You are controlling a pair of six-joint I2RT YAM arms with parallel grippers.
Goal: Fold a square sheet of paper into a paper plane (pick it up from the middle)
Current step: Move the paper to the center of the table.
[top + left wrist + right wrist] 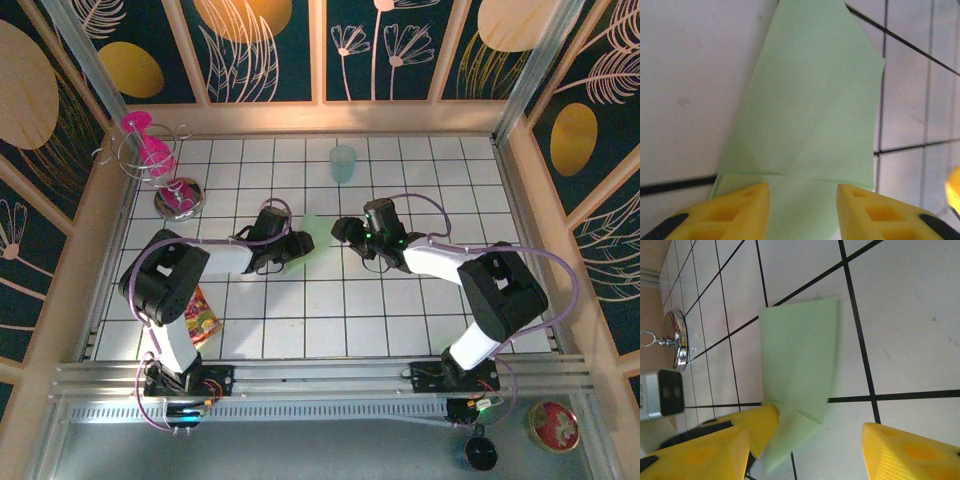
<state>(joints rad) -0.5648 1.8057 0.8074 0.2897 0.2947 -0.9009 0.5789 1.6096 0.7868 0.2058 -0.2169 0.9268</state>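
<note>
My right gripper should pinch the right side edge (826, 409) of the paper near the flap (789, 426) next, since its fingers are still open and don't hold the paper yet.
The square sheet of paper (313, 238) is light green and lies on the white tiles at mid-table, folded over with creases and a small flap at one end. In the left wrist view the paper (810, 110) stretches away from my left gripper (802, 192), whose yellow jaws stand apart over its near flap. My left gripper (292, 247) sits at the paper's left edge. My right gripper (342, 229) is at its right edge. In the right wrist view the paper (800, 350) lies ahead of my right gripper (805, 432), which is part open and holds nothing. A left fingertip (762, 422) touches the paper's corner.
A translucent teal cup (343, 163) stands at the back of the table. A pink glass on a wire stand (150, 150) and a chrome dish (180, 197) are at the back left. A colourful packet (203, 315) lies by the left arm's base.
</note>
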